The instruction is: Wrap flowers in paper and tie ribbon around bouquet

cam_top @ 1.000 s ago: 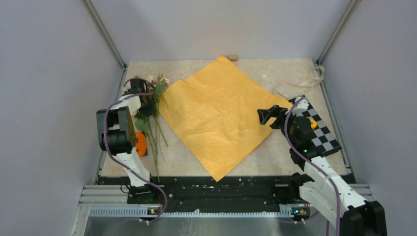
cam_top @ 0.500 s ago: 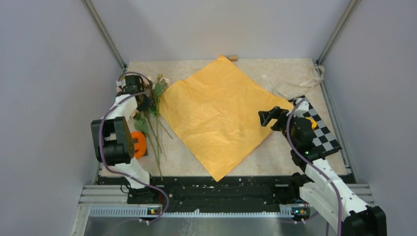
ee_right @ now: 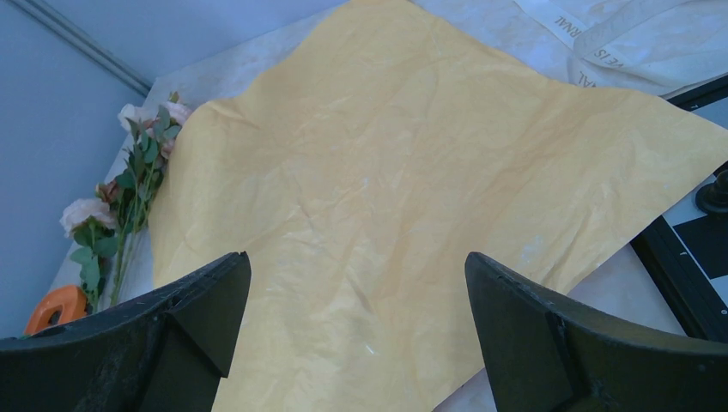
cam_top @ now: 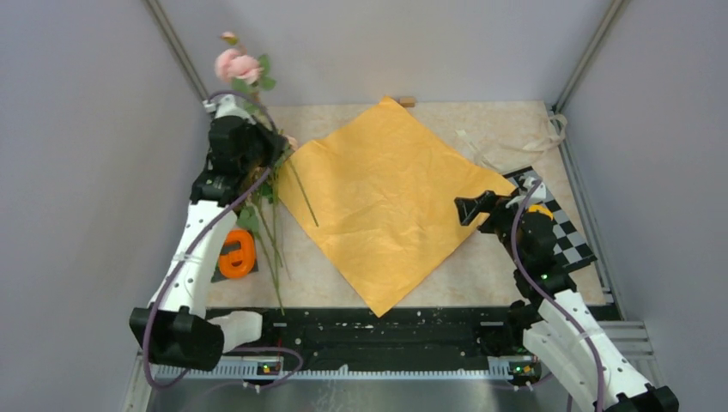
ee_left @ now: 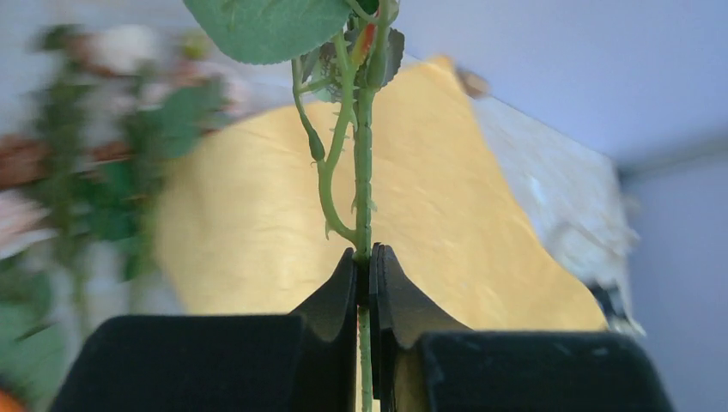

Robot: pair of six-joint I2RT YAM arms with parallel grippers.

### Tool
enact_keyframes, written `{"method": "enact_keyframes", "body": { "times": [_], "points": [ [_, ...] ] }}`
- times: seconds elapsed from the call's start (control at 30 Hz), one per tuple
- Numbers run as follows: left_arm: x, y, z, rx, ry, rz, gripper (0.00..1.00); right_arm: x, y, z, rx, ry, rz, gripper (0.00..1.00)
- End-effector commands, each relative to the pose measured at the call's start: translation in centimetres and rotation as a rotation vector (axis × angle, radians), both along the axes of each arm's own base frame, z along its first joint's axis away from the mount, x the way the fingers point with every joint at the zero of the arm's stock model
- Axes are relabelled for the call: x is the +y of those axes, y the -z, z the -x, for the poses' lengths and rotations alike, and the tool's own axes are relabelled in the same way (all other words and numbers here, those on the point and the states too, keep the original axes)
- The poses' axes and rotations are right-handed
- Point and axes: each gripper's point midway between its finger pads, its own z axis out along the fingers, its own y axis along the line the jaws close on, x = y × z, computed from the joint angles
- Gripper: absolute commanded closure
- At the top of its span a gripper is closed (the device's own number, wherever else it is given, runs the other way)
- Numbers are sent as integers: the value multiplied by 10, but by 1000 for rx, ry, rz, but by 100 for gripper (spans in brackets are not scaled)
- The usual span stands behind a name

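Note:
The pink bloom [cam_top: 236, 66] is pointing at the back wall and the paper is clear, so my left gripper should go on carrying until the stem is over the paper's middle [cam_top: 391, 189].
My left gripper [cam_top: 275, 154] is raised above the table's left side, shut on the green stem [ee_left: 364, 172] of one flower. That flower's pink bloom [cam_top: 239, 65] stands high against the back wall and its stem end hangs over the paper's left edge. The other flowers [cam_top: 264, 219] lie on the table left of the paper [cam_top: 386, 202], a large orange sheet spread flat as a diamond. The ribbon [cam_top: 515, 142] lies loose at the back right. My right gripper [cam_top: 470, 209] hovers open over the paper's right corner, empty, the paper [ee_right: 386, 172] showing between its jaws.
A small orange object [cam_top: 235, 255] sits near the left edge beside the lying stems. A black-and-white checkerboard [cam_top: 562, 227] lies at the right under my right arm. A small wooden block [cam_top: 406, 101] rests at the paper's far corner. Walls close in on three sides.
My left gripper closed on one flower's stem and lifted it off the pile, swinging the bloom up toward the back wall. The right gripper barely moved.

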Motion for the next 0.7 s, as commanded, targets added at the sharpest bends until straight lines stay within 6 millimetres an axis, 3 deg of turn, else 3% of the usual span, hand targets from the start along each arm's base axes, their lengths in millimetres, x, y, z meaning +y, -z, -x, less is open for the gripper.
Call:
{"method": "enact_keyframes", "body": {
  "times": [0.0, 0.1, 0.33, 0.5, 0.67],
  "points": [
    [-117, -5, -9, -74, 399, 63, 94, 0, -26, -3, -54, 6, -40, 1],
    [-168, 11, -29, -46, 528, 80, 96, 2, -23, -5, -41, 1, -51, 1],
    [-249, 79, -93, 125, 621, 86, 100, 3, -16, -8, -17, 9, -68, 1],
    [-286, 121, -124, 185, 601, 118, 100, -2, -14, -9, -17, 38, -63, 1],
    [-307, 172, -142, 269, 585, 157, 99, -6, -12, -11, -21, 62, -62, 1]
  ]
}}
